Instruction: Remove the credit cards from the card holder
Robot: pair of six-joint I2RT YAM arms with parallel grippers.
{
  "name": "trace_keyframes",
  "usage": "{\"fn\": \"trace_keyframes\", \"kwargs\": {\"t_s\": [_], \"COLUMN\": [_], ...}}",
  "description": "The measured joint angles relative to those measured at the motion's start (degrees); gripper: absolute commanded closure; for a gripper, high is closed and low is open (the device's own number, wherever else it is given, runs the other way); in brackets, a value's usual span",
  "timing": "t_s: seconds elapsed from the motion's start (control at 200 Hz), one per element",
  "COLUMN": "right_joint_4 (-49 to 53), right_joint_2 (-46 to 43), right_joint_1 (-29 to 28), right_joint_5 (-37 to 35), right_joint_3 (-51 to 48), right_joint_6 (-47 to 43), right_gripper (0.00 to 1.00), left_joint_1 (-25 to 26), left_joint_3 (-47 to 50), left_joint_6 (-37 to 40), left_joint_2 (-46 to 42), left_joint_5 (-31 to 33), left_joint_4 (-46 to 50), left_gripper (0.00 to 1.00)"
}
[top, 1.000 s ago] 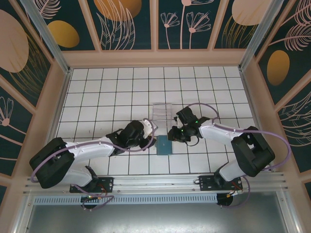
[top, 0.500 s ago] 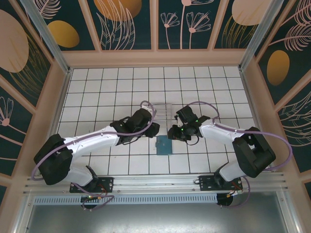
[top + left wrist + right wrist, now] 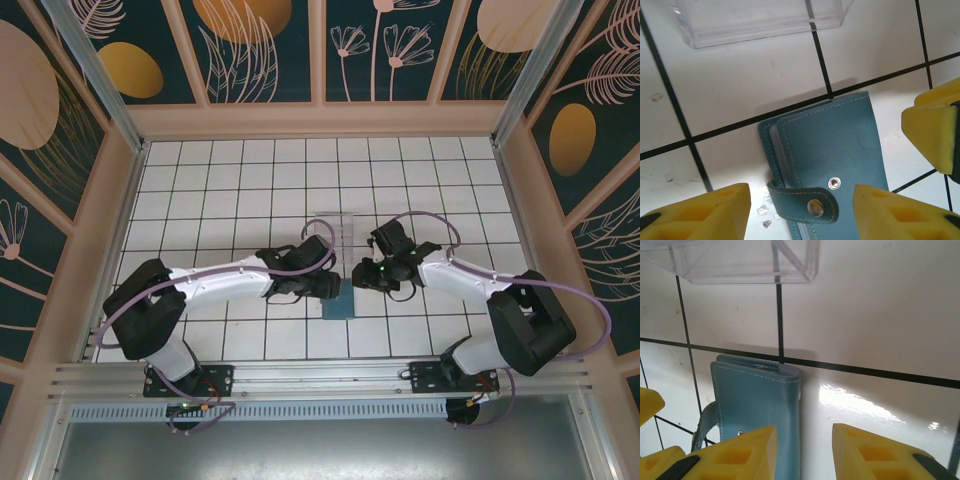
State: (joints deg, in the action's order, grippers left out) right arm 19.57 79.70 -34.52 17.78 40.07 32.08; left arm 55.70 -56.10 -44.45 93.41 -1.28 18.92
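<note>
The loose strap (image 3: pixel 802 204) is curling over the cover, so next my left gripper pulls the strap out of the way and holds it while my right gripper opens the cover's free edge (image 3: pixel 789 150).
The teal card holder (image 3: pixel 830 145) lies flat and folded shut on the white tiles, between the two arms (image 3: pixel 338 300). Its strap (image 3: pixel 800 202) curls round the left edge, and its snap sits off the stud on the cover. The credit cards are hidden inside; I see only clear sleeve edges at the holder's side. My left gripper (image 3: pixel 801 210) is open just above the strap end, one yellow finger on either side of it, the right one over the cover. My right gripper (image 3: pixel 804 440) is open at the holder's (image 3: pixel 757 400) spine edge, its left finger over the cover and its right finger over bare tile.
A clear plastic tray (image 3: pixel 333 232) stands one tile beyond the holder (image 3: pixel 760 20) (image 3: pixel 740 260). The right gripper's yellow finger (image 3: pixel 935 130) shows close to the holder's right side. Small clear chips (image 3: pixel 762 212) lie on the tile by the strap.
My left arm has swung right, from beside the holder to over it, and its jaws have opened wider. The right gripper has shifted slightly and opened a little.
</note>
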Motion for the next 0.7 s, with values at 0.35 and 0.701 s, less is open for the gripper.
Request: {"fn": "trace_keyframes", "kwargs": {"t_s": [0.35,0.701], "right_joint_4": [-0.02,0.0], "right_joint_2": [-0.83,-0.92], "right_joint_1": [0.61,0.59], "right_joint_5": [0.02,0.02], "right_joint_3": [-0.5,-0.5], "right_joint_6": [0.2,1.38], "right_gripper": [0.64,0.64], "left_joint_1": [0.24,0.24], "left_joint_3": [-1.9,-1.53], "left_joint_6": [0.52,0.83], "left_joint_2": [2.6,1.55], "left_joint_5": [0.11,2.01], "left_joint_4": [3.52,5.42], "left_gripper": [0.45,0.65]}}
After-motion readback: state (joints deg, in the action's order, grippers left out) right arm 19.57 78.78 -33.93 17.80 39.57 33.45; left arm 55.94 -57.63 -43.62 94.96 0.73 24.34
